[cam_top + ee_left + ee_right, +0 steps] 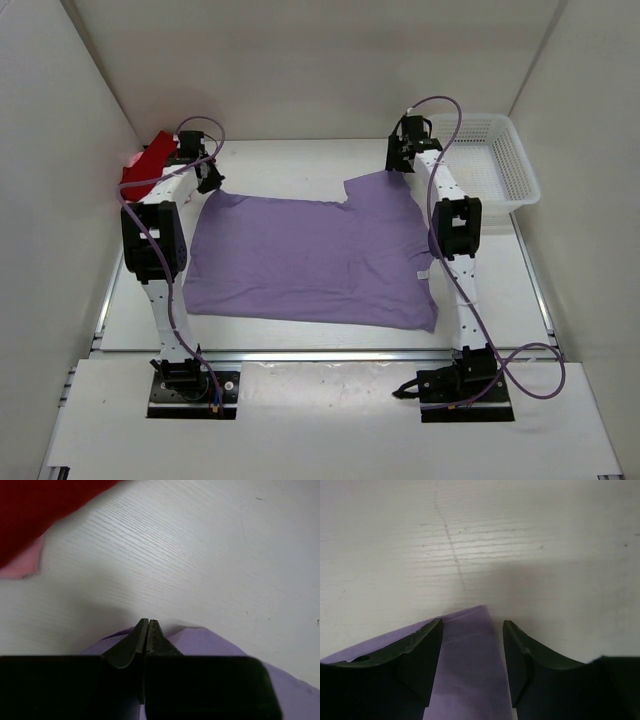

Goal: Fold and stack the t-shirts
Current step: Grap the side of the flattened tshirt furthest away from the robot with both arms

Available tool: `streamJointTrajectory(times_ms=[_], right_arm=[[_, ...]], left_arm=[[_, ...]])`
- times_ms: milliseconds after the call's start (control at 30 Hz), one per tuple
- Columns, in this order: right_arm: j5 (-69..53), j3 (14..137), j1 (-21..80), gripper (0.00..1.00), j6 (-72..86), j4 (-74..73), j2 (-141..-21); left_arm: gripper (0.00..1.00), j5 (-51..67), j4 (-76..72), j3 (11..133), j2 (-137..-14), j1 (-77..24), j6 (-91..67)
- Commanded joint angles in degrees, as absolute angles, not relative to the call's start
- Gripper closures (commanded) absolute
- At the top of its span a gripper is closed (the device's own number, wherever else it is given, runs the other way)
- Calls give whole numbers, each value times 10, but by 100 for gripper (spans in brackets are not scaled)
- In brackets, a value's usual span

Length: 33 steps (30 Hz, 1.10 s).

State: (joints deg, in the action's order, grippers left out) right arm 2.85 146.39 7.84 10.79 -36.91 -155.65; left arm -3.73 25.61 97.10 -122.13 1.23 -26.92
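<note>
The sleeve (382,193) sticks out past the lavender t-shirt's far edge (345,200), so it will fold over the t-shirt's body in loose creases when I pull it in.
The lavender t-shirt (310,260) lies spread flat across the middle of the table. My left gripper (210,183) is at its far left corner, shut on the cloth. In the left wrist view the closed left gripper (148,622) has the lavender t-shirt (215,642) bunched around its tips. My right gripper (396,168) stands open over the far right corner. The right wrist view shows that corner of the lavender t-shirt (470,670) lying flat between the spread jaws of the right gripper (472,625). The dark red t-shirt (145,165) (40,510) is heaped at the far left, with the pink t-shirt (22,565) peeking out under it.
A white mesh basket (525,175) stands at the far right, just beyond the right arm. White walls close the table in at the back and on both sides. Purple cables loop off both arms.
</note>
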Motion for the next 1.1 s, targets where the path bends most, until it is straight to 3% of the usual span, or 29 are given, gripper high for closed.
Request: streamJointTrajectory(times_ms=[0, 233, 400, 533, 567, 867, 1000, 1067], right_arm=[[40, 1467, 76, 49, 98, -370, -1544], [36, 1456, 74, 50, 91, -377, -1538], [-13, 1455, 62, 67, 98, -387, -1542], [-21, 1469, 66, 97, 98, -387, -1542], [-32, 1478, 66, 99, 101, -395, -1546], [-95, 1524, 93, 100, 98, -532, -1438], [-99, 1455, 102, 100, 87, -598, -1373], [-78, 1351, 126, 100, 77, -571, -1298]], left_arm=[[100, -27, 247, 968, -1171, 10, -271], [100, -12, 236, 962, -1172, 16, -277], [100, -11, 229, 960, -1169, 17, -276], [100, -5, 222, 940, -1156, 15, -279], [100, -7, 221, 937, -1154, 17, -281], [100, 27, 187, 859, -1093, 40, -288], [100, 46, 172, 825, -1070, 56, -293], [100, 33, 178, 816, -1058, 56, -287]])
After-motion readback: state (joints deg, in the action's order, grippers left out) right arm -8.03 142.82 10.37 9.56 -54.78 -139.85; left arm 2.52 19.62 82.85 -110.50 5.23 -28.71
